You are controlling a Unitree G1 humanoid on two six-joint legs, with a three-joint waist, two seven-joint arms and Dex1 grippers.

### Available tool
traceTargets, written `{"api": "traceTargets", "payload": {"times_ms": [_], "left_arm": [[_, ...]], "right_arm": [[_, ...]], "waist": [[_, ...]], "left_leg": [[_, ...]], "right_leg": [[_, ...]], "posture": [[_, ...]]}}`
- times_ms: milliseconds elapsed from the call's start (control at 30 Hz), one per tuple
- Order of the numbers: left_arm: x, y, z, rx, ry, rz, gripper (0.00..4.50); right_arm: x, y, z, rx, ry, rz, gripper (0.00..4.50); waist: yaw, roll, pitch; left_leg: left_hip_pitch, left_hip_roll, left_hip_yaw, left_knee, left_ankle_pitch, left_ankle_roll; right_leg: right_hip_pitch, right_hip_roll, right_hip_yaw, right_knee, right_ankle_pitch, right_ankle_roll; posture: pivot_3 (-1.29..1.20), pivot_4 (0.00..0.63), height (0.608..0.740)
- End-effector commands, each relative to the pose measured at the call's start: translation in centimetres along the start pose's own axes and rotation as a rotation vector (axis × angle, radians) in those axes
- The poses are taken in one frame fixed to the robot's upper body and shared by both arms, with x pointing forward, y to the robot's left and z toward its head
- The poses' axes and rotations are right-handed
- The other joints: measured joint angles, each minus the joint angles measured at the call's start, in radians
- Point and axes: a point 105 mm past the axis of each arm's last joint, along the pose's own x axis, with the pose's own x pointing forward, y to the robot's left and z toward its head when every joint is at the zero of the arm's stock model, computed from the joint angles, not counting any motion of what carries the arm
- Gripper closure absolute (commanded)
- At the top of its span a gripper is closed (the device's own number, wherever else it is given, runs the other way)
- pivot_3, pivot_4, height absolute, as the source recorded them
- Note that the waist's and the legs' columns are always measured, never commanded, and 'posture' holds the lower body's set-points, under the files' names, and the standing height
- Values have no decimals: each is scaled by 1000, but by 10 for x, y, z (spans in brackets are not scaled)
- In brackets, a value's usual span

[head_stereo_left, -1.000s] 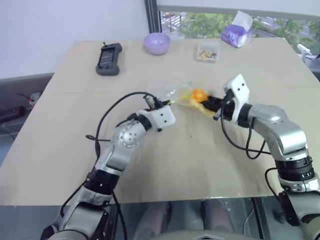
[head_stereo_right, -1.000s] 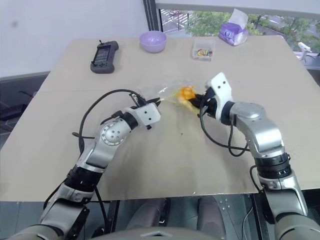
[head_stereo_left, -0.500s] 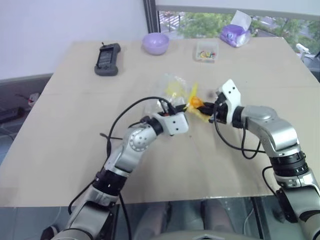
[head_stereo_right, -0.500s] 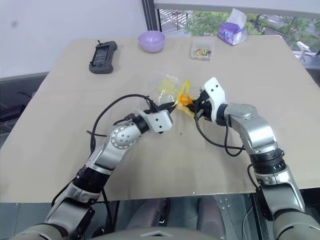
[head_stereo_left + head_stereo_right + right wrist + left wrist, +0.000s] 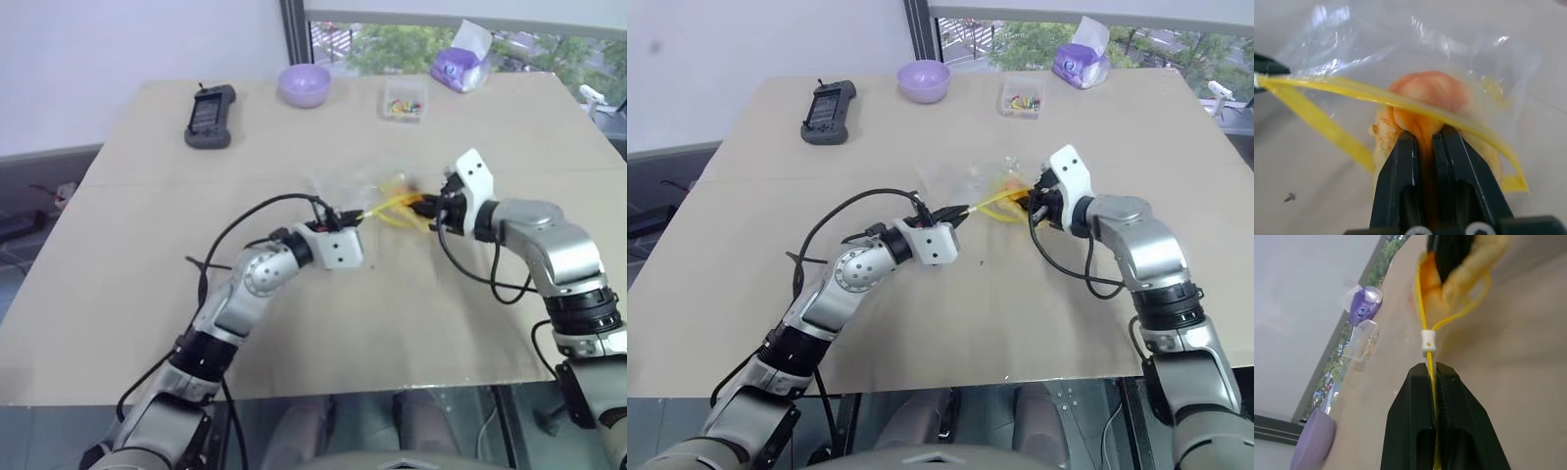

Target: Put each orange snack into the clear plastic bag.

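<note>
My right gripper should open, back out and lift the yellow strip (image 5: pixel 1518 183) across from my left gripper, because the orange snack (image 5: pixel 1427 93) is inside the yellow strip at the bag's opening.
The clear plastic bag (image 5: pixel 355 182) lies crinkled on the table's middle, its yellow strip (image 5: pixel 388 205) stretched between my two grippers. My left gripper (image 5: pixel 1433 368) is shut on that strip just below a small white slider (image 5: pixel 1428 340). My right gripper (image 5: pixel 1425 134) is shut on the orange snack (image 5: pixel 1430 93), pinching its near edge. The snack sits at the bag's mouth, with one yellow strip (image 5: pixel 1327 88) crossing over it and clear film (image 5: pixel 1376 44) behind it. I cannot tell how far inside it is. Seen from the head, the right gripper (image 5: pixel 1034 198) is to the right of the left gripper (image 5: pixel 960 210).
Along the table's far side stand a black handheld device (image 5: pixel 210 115), a purple bowl (image 5: pixel 306 83), a small clear box of colourful bits (image 5: pixel 406 101) and a purple tissue pack (image 5: pixel 460 67). Black cables loop from both wrists over the tabletop (image 5: pixel 137 245).
The left gripper first moved right toward the right gripper and the bag bunched up. Then the right gripper moved a little to the right with the snack, widening the gap between the grippers.
</note>
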Motion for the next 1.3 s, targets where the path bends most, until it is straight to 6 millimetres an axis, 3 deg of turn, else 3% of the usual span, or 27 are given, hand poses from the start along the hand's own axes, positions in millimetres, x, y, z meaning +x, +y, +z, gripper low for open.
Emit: {"api": "traceTargets", "payload": {"times_ms": [33, 267, 500, 600, 733, 900, 1133, 1300], "left_arm": [[2, 9, 9, 24, -53, 15, 4500], [9, 10, 18, -3, -117, 0, 4500], [16, 5, 36, -19, -216, -46, 4500], [16, 3, 39, -21, -238, -60, 4500], [16, 1, 39, -23, -243, -71, 4500], [18, 1, 41, -30, -254, -71, 4500], [23, 9, 32, -20, -188, -6, 4500], [24, 16, 28, -52, -147, 43, 4500]], "right_arm": [[-7, 2, 32, -61, -102, 10, 4488], [9, 19, 35, -38, -134, 45, 4488], [23, 17, 30, -58, -108, -16, 4488], [25, 14, 29, -47, -110, -25, 4488], [22, 20, 46, 50, -204, 24, 4488], [23, 16, 36, 20, -160, -14, 4488], [14, 32, 34, -31, -143, 81, 1548], [-2, 30, 36, -47, -145, 106, 1548]], "waist": [[0, 0, 0], [0, 0, 0], [-1, 0, 0], [-1, 0, 0], [-5, 0, 0], [-1, 0, 0], [-2, 0, 0], [-2, 0, 0]], "left_leg": [[0, 0, 0, 0, 0, 0], [0, 0, 0, 0, 0, 0], [0, 0, 0, 0, 0, 0], [0, 0, 0, 0, 0, 0], [0, 0, 0, 0, 0, 0], [0, 0, 0, 0, 0, 0], [0, 0, -1, 0, 0, 0], [0, 0, 0, 1, 0, 0]], "right_leg": [[0, 0, 0, 0, 0, 0], [0, 0, 0, 0, 0, 0], [0, 0, 0, 0, 0, 0], [0, 0, 0, 0, 0, 0], [0, 0, 0, 0, 0, 0], [0, 0, 0, 0, 0, 0], [0, 0, 0, 0, 0, 0], [0, 0, 0, 0, 0, 0]], "posture": [[0, 150, 740], [0, 150, 740], [0, 150, 740], [0, 150, 740], [0, 150, 740], [0, 150, 740], [0, 150, 740], [0, 150, 740]]}}
